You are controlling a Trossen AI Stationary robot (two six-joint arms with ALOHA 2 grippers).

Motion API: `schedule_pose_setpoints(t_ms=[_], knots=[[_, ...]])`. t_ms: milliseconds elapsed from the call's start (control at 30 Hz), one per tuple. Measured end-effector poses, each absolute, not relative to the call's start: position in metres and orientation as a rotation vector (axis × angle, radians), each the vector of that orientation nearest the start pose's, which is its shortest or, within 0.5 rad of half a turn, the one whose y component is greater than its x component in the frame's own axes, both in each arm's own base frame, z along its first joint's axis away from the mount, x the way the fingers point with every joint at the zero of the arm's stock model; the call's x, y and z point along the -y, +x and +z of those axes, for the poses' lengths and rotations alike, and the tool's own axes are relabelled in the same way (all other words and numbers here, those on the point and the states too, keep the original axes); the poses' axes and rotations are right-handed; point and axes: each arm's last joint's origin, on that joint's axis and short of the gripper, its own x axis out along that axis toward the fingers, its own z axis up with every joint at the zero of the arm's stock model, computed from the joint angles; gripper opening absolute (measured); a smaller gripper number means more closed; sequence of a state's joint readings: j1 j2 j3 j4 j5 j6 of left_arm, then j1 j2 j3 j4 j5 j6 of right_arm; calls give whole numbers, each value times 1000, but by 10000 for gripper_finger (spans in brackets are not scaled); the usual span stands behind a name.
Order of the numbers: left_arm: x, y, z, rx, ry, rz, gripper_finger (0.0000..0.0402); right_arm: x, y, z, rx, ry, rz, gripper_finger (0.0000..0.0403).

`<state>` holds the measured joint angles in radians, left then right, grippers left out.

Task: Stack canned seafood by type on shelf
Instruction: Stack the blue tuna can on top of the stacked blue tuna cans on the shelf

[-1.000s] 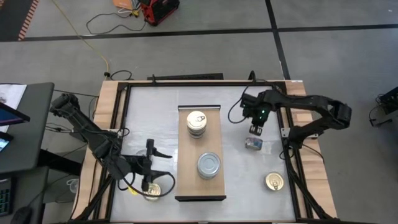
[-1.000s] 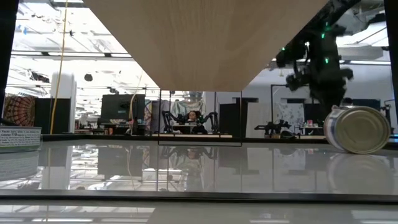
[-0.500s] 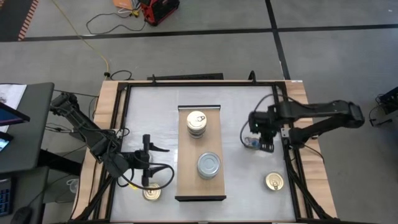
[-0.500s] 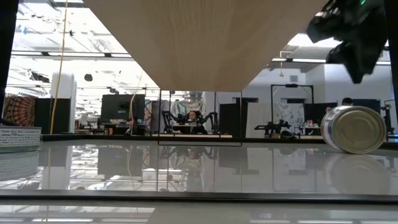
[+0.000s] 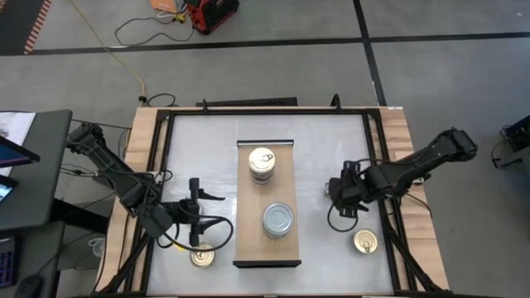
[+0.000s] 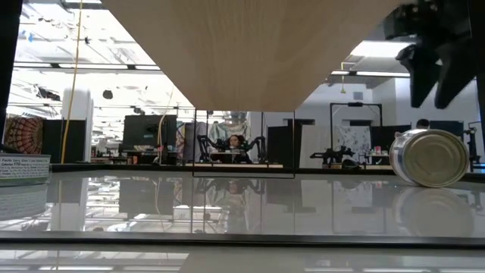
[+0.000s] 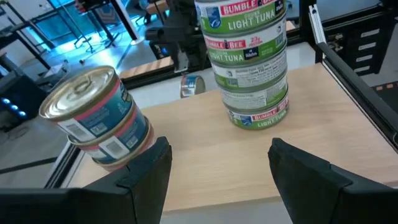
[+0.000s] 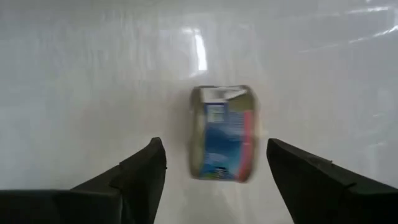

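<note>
I should go on lowering, because the flat ends [image 6: 434, 161] of the can [image 8: 222, 135] on its side face my right gripper's open fingers. I will close the fingers once they are on either side of the can.
The shelf [image 5: 267, 248] is a light-wood board in the middle of the table. Two stacks of canned seafood stand on it. The far one has a gold lid [image 5: 262, 162] [image 7: 99, 118]. The near one has a silver lid [image 5: 278, 220] and is the tuna stack [image 7: 249, 59]. Right of the shelf, another can [image 8: 222, 134] [image 6: 430, 157] lies on its side on the tabletop. My right gripper [image 5: 338, 197] [image 6: 437, 83] hangs open just above it. My left gripper [image 5: 211, 211] [image 7: 219, 149] stands open left of the shelf, facing the stacks.
A gold-lidded can [image 5: 201, 257] stands near the table's front left, close to my left gripper. Another [image 5: 365, 241] stands at the front right. A dark frame [image 5: 381, 178] runs around the white tabletop.
My right gripper has swung from the far right toward the near edge, stopped over the can on its side, and opened. My left gripper has drawn a little toward the far edge, uncovering the gold-lidded can at the front left.
</note>
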<state>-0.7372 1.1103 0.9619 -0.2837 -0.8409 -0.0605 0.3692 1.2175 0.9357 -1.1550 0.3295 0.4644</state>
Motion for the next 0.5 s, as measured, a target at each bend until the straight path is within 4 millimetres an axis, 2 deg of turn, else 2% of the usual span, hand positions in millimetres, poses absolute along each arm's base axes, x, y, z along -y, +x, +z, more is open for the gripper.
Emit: schedule_pose_setpoints(t_ms=[167,300,500], knots=[[141,186,325,-319,228,94,257,-63,176,225,-1281,-57,-323,311],[141,186,324,-322,230,92,257,-58,166,220,-1246,-87,-409,311],[140,186,323,-336,236,93,257,-62,162,204,-1181,-73,-370,311]])
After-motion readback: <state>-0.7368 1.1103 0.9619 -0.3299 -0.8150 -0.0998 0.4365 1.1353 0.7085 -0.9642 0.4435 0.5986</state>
